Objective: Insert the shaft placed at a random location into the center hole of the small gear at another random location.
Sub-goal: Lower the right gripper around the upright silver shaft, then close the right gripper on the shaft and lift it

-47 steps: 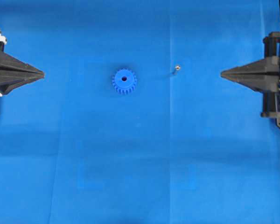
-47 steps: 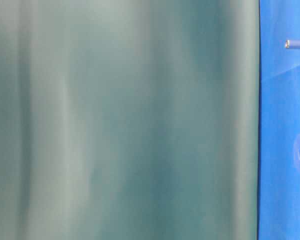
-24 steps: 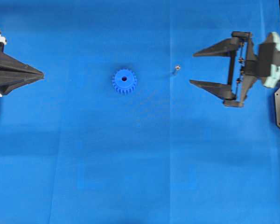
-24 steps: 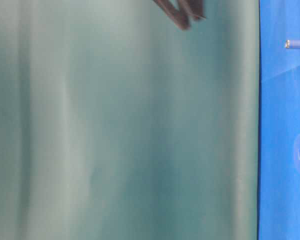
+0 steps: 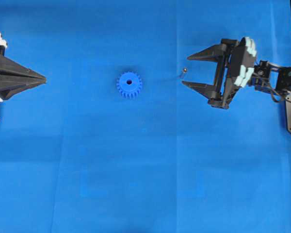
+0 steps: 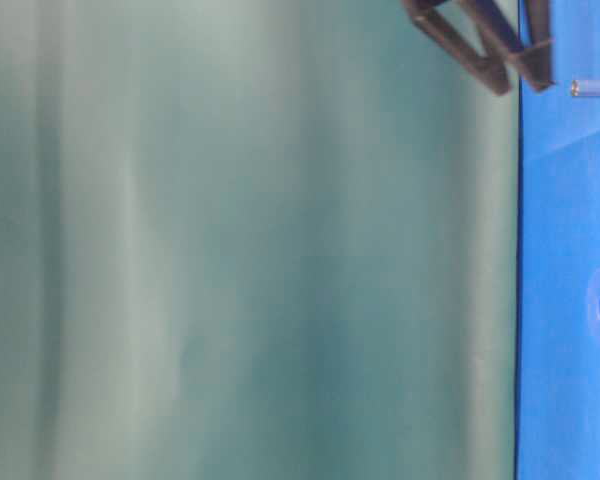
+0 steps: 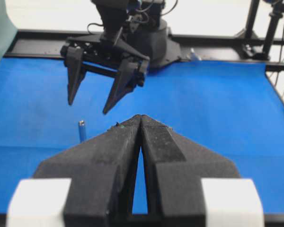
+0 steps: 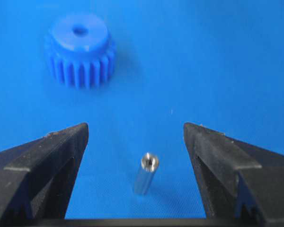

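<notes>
I expect the shaft (image 5: 184, 72) to sink until mostly its tip shows when I lower it in, because it looks short beside the gear's tall toothed side (image 8: 83, 73).
The small blue gear (image 5: 129, 85) lies flat on the blue mat with its center hole (image 5: 129, 81) facing up. It also shows in the right wrist view (image 8: 81, 49). The shaft (image 5: 184, 71) stands upright to the gear's right, seen close in the right wrist view (image 8: 146, 172). My right gripper (image 5: 185, 71) is open and hovers over the shaft. One finger is on each side of it and neither touches it. My left gripper (image 5: 44, 77) is shut and empty at the left edge, far from the gear. In the left wrist view the gear is hidden.
The blue mat (image 5: 145, 170) covers the whole table. In the left wrist view a black frame (image 7: 217, 45) and the right arm's base stand at the far edge. A green backdrop (image 6: 250, 240) fills most of the table-level view.
My right gripper has opened and moved left from the right edge, lowering until its fingers flank the shaft. The left gripper, gear and shaft have not moved.
</notes>
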You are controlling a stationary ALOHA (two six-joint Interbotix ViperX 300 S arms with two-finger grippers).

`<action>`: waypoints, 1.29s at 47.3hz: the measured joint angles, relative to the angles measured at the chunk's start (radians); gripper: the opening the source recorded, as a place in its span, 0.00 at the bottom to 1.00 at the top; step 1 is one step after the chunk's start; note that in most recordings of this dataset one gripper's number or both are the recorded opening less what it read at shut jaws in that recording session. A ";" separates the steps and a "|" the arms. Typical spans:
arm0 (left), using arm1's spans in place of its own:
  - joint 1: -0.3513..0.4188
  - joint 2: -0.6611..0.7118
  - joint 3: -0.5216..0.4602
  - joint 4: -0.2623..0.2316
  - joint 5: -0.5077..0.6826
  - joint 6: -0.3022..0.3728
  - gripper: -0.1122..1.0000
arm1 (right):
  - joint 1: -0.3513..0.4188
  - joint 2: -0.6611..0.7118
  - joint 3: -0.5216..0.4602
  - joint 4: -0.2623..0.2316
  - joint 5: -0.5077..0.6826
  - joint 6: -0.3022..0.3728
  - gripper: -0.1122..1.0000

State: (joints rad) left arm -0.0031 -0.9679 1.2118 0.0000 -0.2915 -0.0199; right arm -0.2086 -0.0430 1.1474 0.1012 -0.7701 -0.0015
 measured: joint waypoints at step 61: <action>0.000 0.005 0.012 0.000 -0.005 -0.003 0.10 | -0.003 0.135 -0.060 0.071 0.009 -0.005 0.13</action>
State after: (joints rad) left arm -0.0031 -0.9633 1.2241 0.0000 -0.2961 -0.0230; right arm -0.2117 0.0920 1.0876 0.1718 -0.7609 -0.0061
